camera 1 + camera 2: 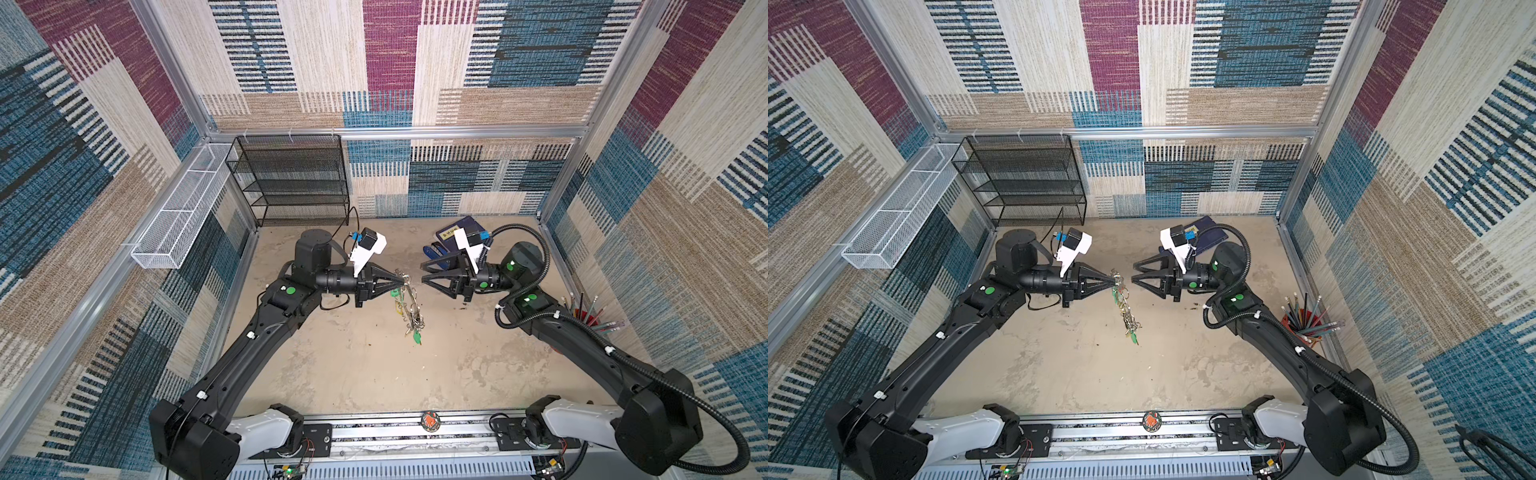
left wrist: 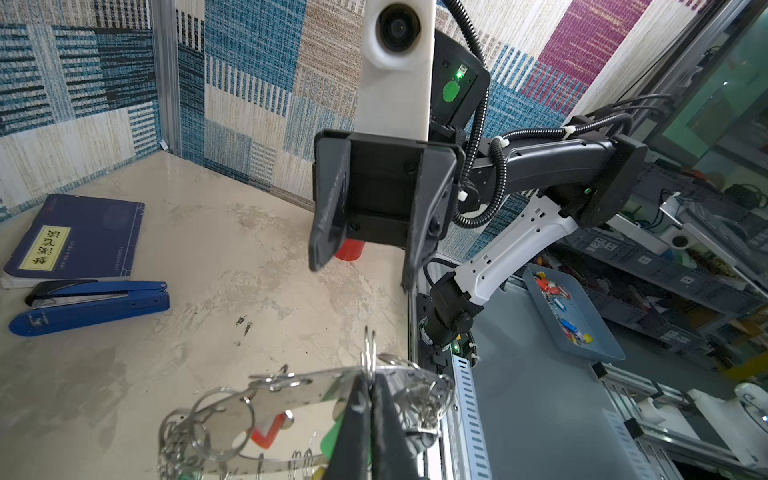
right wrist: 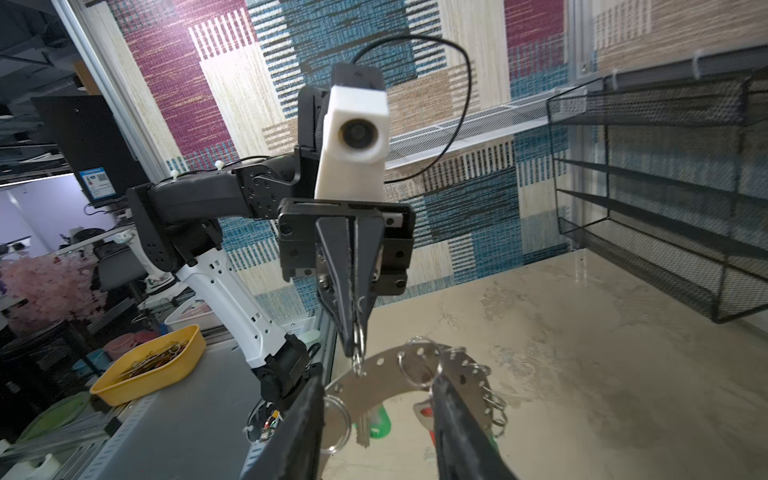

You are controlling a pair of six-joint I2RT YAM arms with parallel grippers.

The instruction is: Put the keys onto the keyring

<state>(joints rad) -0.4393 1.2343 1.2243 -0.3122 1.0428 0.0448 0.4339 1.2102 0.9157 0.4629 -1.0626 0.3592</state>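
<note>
The keyring is hanging from the robot's left gripper by one split ring [image 3: 359,366], so the right gripper should pinch that same ring above the hoop [image 3: 389,361] to set the left gripper free.
The keyring [image 1: 409,307] [image 1: 1125,309] is a flat grey metal hoop rimmed with split rings and green and red tags. It hangs in the air above the table. My left gripper [image 1: 402,280] [image 2: 370,384] is shut on one split ring at its top edge. In the right wrist view a silver key with a green tag [image 3: 376,422] dangles at the hoop [image 3: 386,365]. My right gripper [image 1: 424,277] [image 3: 376,380] faces the left one just right of the keyring. It is open, its fingertips [image 3: 305,419] just short of the keyring and touching nothing.
A blue stapler [image 2: 87,305] and a dark blue notebook [image 2: 79,237] lie at the back right. A red cup of pencils [image 1: 584,318] stands by the right wall. A black mesh shelf [image 1: 291,178] and a white wire basket [image 1: 183,212] are at the back left.
</note>
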